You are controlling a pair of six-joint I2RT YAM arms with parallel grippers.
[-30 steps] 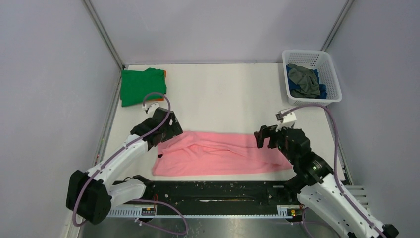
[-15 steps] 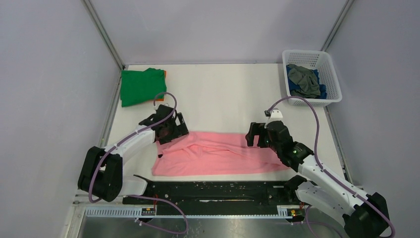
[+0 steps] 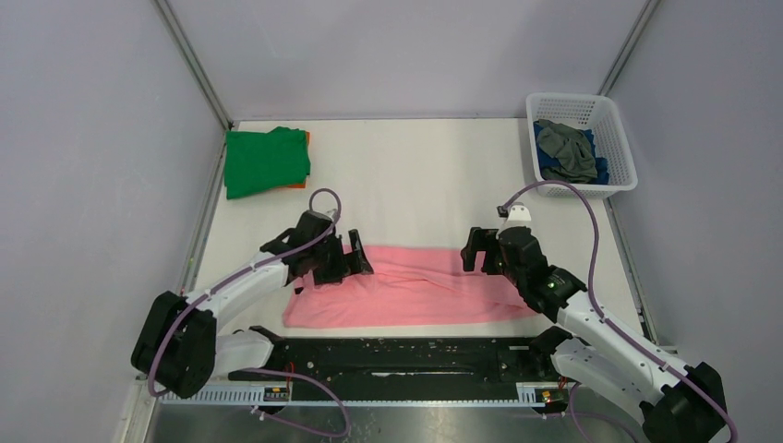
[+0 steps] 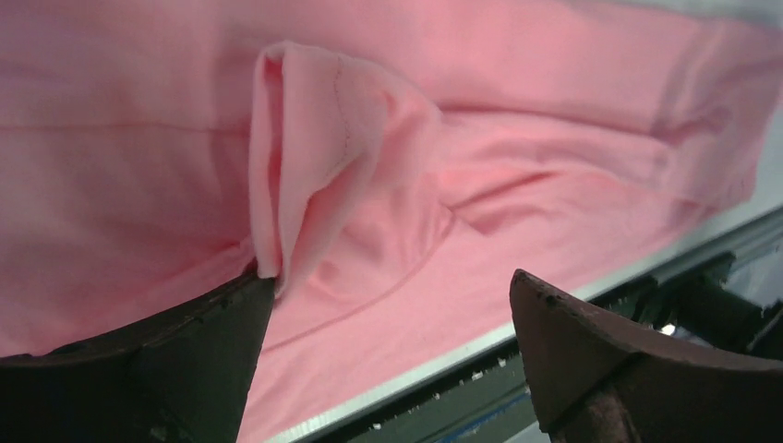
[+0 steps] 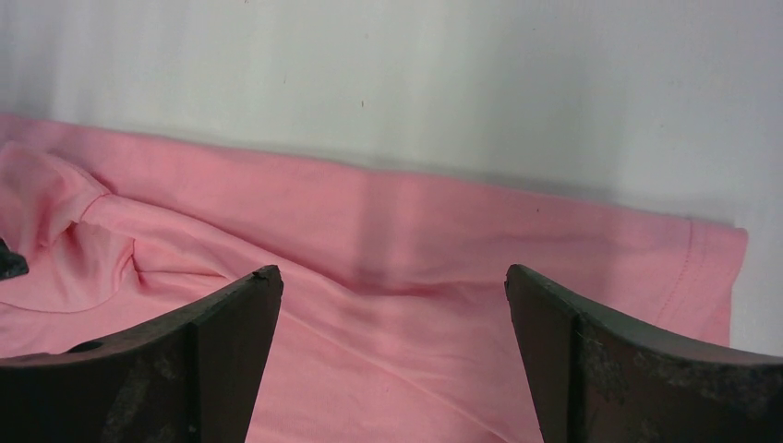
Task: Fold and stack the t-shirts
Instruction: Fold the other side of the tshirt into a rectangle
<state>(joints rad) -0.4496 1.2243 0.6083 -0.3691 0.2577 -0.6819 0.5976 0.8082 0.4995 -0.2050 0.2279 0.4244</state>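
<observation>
The pink t-shirt's sleeve (image 4: 355,120) is standing up in a bunch on the folded part of the t-shirt. My left gripper should grab the sleeve's open hem (image 4: 274,208) and lay the sleeve out flat before the next fold.
The pink t-shirt (image 3: 415,291) lies as a long wrinkled band across the near part of the table. My left gripper (image 3: 349,261) is open, low over its left end; in the left wrist view (image 4: 388,281) a raised fold of pink cloth (image 4: 314,138) rests against the left finger (image 4: 185,351). My right gripper (image 3: 482,255) is open over the shirt's right part; in the right wrist view (image 5: 392,277) the pink cloth (image 5: 397,231) fills the space between the jaws. A folded green shirt (image 3: 266,159) lies over an orange one (image 3: 297,184) at the back left.
A white lattice basket (image 3: 610,113) at the back right holds a grey shirt (image 3: 565,149) and a blue one (image 3: 600,169). The black rail (image 3: 406,355) runs along the table's near edge. Grey walls close in both sides.
My left gripper has moved right and nearer along the shirt's left end and now stands open. My right gripper moved left and farther, then held still.
</observation>
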